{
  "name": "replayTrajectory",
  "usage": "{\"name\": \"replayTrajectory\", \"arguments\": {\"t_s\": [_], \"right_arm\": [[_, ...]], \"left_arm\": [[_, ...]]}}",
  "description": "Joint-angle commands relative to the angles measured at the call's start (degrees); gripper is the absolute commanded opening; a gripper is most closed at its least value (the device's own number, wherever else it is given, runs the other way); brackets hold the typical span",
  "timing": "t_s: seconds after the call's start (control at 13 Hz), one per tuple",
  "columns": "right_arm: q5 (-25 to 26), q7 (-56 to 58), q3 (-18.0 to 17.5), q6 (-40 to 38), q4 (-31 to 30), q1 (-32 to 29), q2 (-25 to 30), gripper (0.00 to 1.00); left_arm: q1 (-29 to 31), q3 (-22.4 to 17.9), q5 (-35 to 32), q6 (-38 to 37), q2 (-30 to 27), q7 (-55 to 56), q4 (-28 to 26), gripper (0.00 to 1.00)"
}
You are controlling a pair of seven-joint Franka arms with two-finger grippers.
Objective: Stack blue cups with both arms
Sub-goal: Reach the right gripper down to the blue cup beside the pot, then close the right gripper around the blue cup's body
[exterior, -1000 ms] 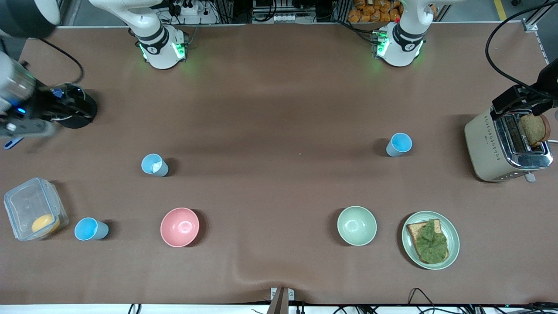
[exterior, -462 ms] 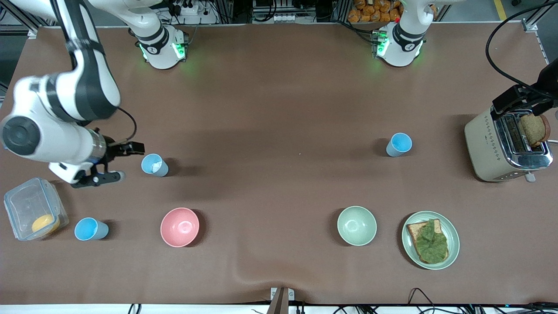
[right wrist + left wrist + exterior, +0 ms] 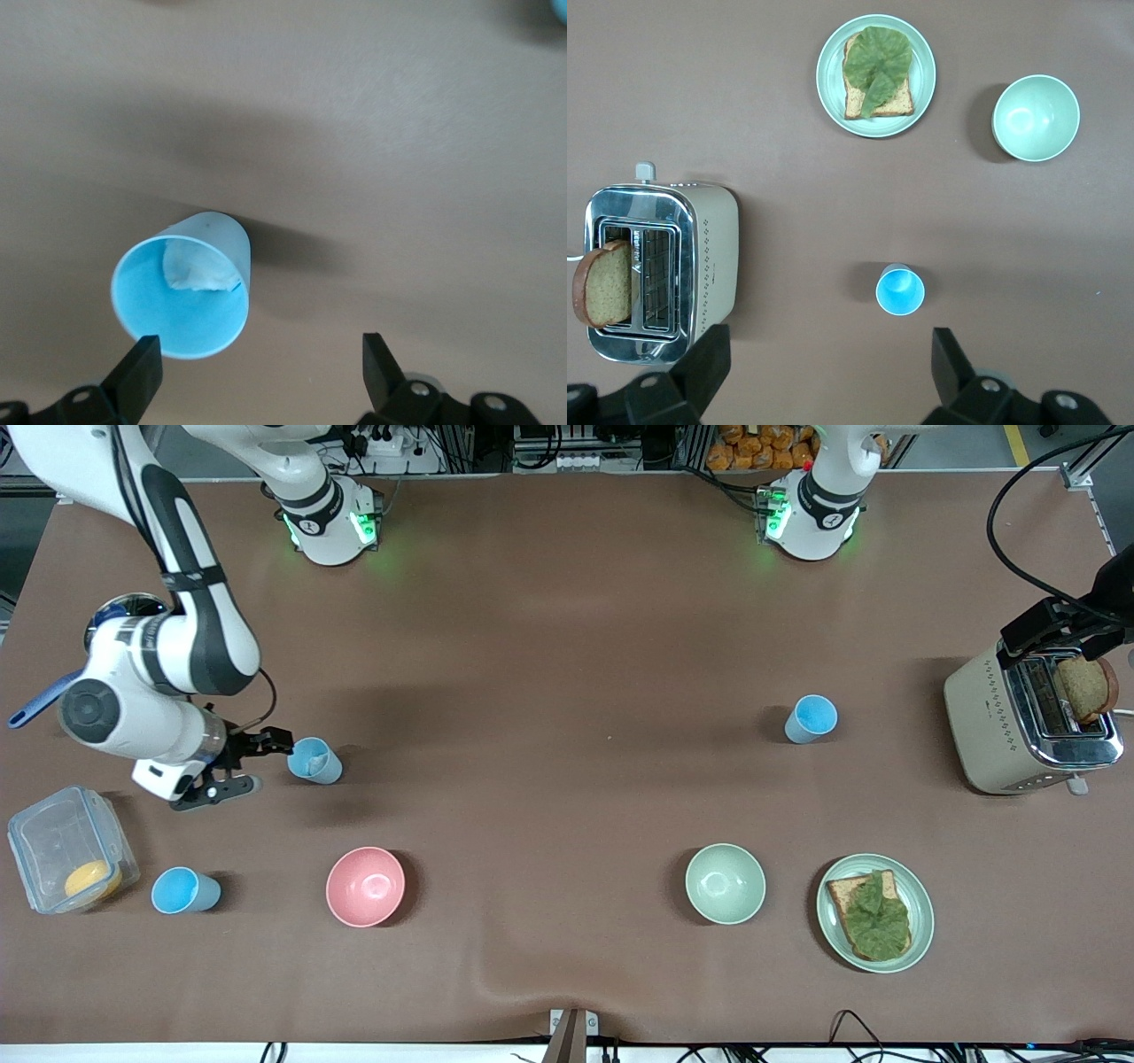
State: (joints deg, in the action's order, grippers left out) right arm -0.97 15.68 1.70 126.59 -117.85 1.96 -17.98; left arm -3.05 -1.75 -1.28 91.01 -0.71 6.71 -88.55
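The white scrap (image 3: 197, 267) lies far below the rim of the blue cup (image 3: 316, 761). The scrap will travel along inside the blue cup when I carry the cup.
Three blue cups stand upright and apart on the brown table. The cup with a white scrap (image 3: 314, 762) is toward the right arm's end. My right gripper (image 3: 268, 761) is low beside it and open. In the right wrist view this cup (image 3: 182, 292) sits just off one fingertip (image 3: 142, 365), not between the jaws of my right gripper (image 3: 259, 363). A second cup (image 3: 184, 891) stands nearer the front camera. A third cup (image 3: 811, 719) stands toward the left arm's end. My left gripper (image 3: 830, 352) waits open, high over the table beside that third cup (image 3: 900, 289).
A pink bowl (image 3: 365, 886), a pale green bowl (image 3: 725, 883) and a plate with toast and lettuce (image 3: 921, 939) sit near the front camera. A toaster (image 3: 983, 717) holding bread is at the left arm's end. A clear container (image 3: 53, 833) is at the right arm's end.
My right arm has swung in from its end of the table and come down, bringing its open gripper beside the cup with the scrap. The cups and the left arm have not moved.
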Motion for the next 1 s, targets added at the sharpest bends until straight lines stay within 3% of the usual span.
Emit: {"name": "replayTrajectory", "arguments": {"t_s": [0.0,0.08,0.31,0.62,0.92], "right_arm": [[-0.96,0.58,-0.64,2.17,-1.95,-0.38,-1.08,0.83],[-1.57,0.58,-0.64,2.87,-1.86,-0.47,-2.05,0.69],[-2.99,0.58,-0.64,3.32,-1.68,0.06,-3.38,0.0],[-2.99,0.23,-0.64,2.18,-0.81,0.23,-4.08,0.0],[-3.51,-0.21,-0.82,-9.5,7.09,1.81,-3.47,0.0]], "left_arm": [[0.32,0.08,0.58,0.13,-0.08,-1.08,0.48,1.0],[0.32,0.08,0.58,0.13,-0.08,-1.08,0.39,1.0],[0.32,0.16,0.58,0.13,-0.08,-1.08,0.39,1.0],[0.24,0.17,0.58,0.13,0.01,-1.0,0.39,1.0],[0.24,0.17,0.58,0.13,0.01,-1.08,0.39,1.0]]}}
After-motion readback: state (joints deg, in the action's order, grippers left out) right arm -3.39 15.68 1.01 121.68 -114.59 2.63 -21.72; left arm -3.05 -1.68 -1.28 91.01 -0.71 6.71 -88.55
